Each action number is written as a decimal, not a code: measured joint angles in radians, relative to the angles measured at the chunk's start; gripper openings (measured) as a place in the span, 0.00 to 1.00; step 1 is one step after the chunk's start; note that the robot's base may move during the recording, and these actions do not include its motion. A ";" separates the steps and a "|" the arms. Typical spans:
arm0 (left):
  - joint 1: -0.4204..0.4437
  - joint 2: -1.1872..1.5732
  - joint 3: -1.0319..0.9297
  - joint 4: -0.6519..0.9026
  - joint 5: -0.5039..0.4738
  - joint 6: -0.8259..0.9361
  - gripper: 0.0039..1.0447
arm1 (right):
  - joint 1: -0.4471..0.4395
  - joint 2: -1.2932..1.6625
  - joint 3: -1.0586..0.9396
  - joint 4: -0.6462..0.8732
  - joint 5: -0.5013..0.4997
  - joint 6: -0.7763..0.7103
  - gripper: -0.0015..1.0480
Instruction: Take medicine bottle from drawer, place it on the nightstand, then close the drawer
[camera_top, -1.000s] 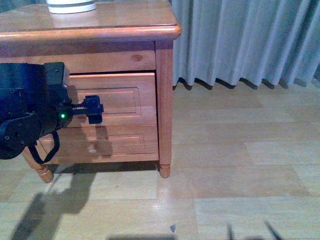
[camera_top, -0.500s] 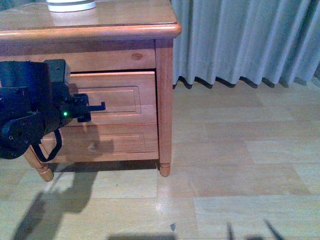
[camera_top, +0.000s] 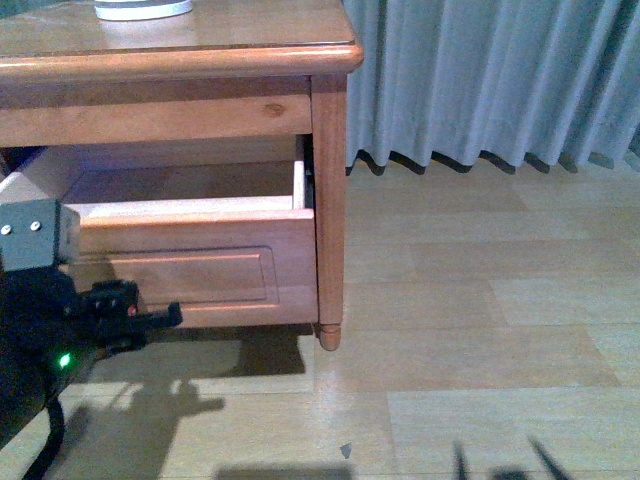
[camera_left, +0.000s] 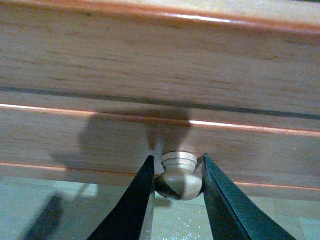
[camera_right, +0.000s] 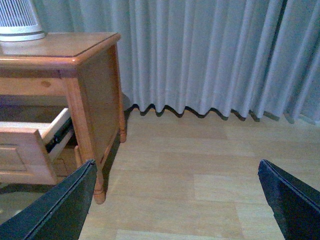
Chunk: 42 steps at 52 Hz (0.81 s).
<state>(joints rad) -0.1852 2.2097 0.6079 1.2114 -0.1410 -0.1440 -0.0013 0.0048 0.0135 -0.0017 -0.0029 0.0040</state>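
The drawer (camera_top: 195, 275) has a dark rail (camera_right: 59, 133) running along its side, so I expect it to slide straight back when I push it, until its front sits flush.
The nightstand (camera_top: 200, 60) stands at the left, and its drawer (camera_top: 180, 265) is pulled far out. The part of the drawer's inside that shows is bare wood, and the medicine bottle is not in view. My left gripper (camera_top: 165, 316) is low at the drawer front. In the left wrist view my left gripper (camera_left: 177, 159) is shut on the round pale drawer knob (camera_left: 178, 175), one dark finger on each side. My right gripper (camera_right: 176, 170) is open and empty above the floor, to the right of the nightstand (camera_right: 95, 85) and the open drawer (camera_right: 30, 145).
A white slatted appliance (camera_top: 143, 8) stands on the nightstand top and also shows in the right wrist view (camera_right: 17, 20). Grey curtains (camera_top: 480, 80) hang behind to the right. The pale wooden floor (camera_top: 460, 320) stretches right of the nightstand.
The drawer has slid out towards me from nearly shut to wide open. My left arm has drawn back and down with the knob in its jaws.
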 joint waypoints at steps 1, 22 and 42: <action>0.000 -0.002 -0.023 0.021 0.001 0.000 0.23 | 0.000 0.000 0.000 0.000 0.000 0.000 0.93; 0.003 -0.024 -0.219 0.197 0.029 -0.020 0.23 | 0.000 0.000 0.000 0.000 0.000 0.000 0.93; -0.023 -0.084 -0.328 0.142 -0.058 -0.099 0.62 | 0.000 0.000 0.000 0.000 0.000 0.000 0.93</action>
<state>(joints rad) -0.2081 2.1258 0.2802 1.3529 -0.1993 -0.2428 -0.0013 0.0048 0.0135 -0.0017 -0.0029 0.0040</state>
